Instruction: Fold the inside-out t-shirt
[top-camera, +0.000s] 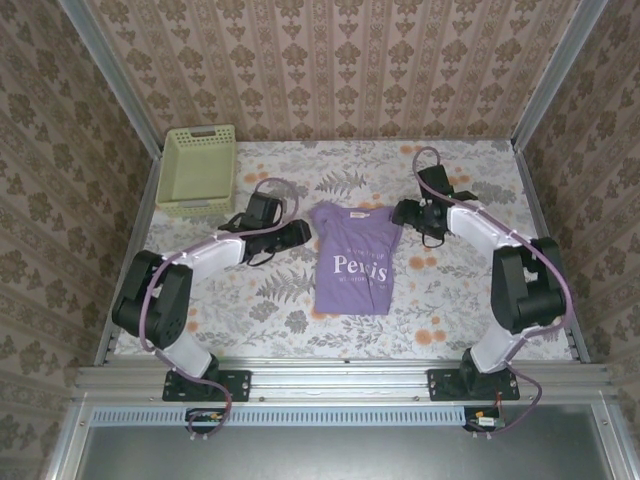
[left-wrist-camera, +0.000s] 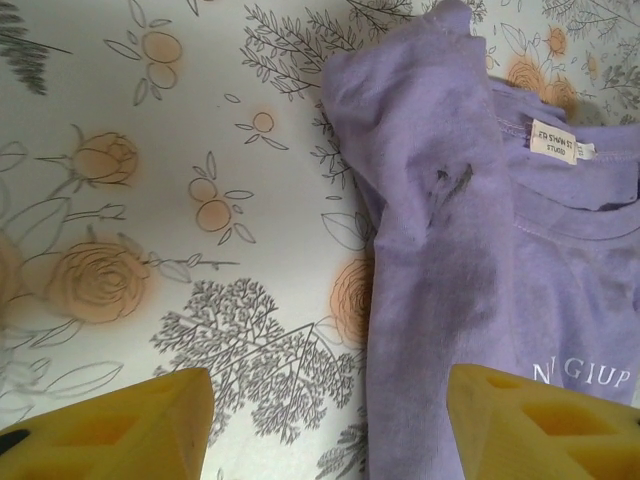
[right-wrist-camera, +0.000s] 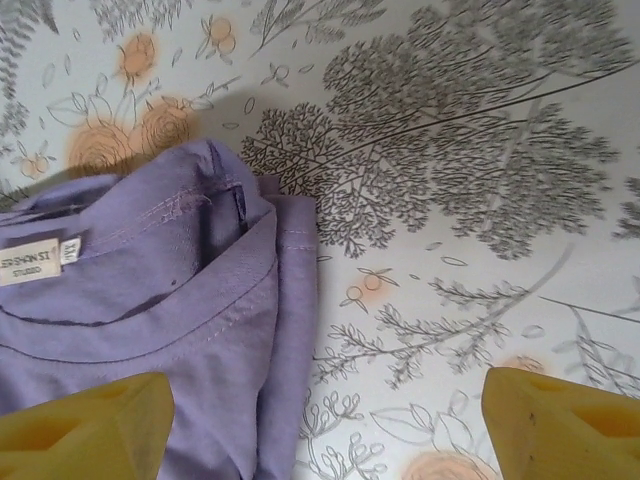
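The t-shirt's thin hem (top-camera: 352, 312) is loose at the near end of the t-shirt, so its lower half (top-camera: 354, 291) will fold under when I pick it up and put it down.
The lavender-purple t-shirt (top-camera: 355, 258) lies flat in the middle of the table, sides folded in, white lettering up, collar at the far end. Its white tag (left-wrist-camera: 553, 145) shows at the collar, also as the tag (right-wrist-camera: 30, 263) in the right wrist view. My left gripper (top-camera: 303, 232) hovers at the shirt's far left corner, open, its yellow fingers (left-wrist-camera: 120, 425) straddling the shirt's left edge (left-wrist-camera: 400, 330). At the far right corner my right gripper (top-camera: 403, 212) stands open, one finger (right-wrist-camera: 85, 430) over the cloth and the other over bare table. Neither holds anything.
A pale green plastic basket (top-camera: 199, 168) stands at the back left corner. The table (top-camera: 260, 290) has a floral cover and is walled in by patterned panels on three sides. A metal rail (top-camera: 340, 372) runs along the near edge.
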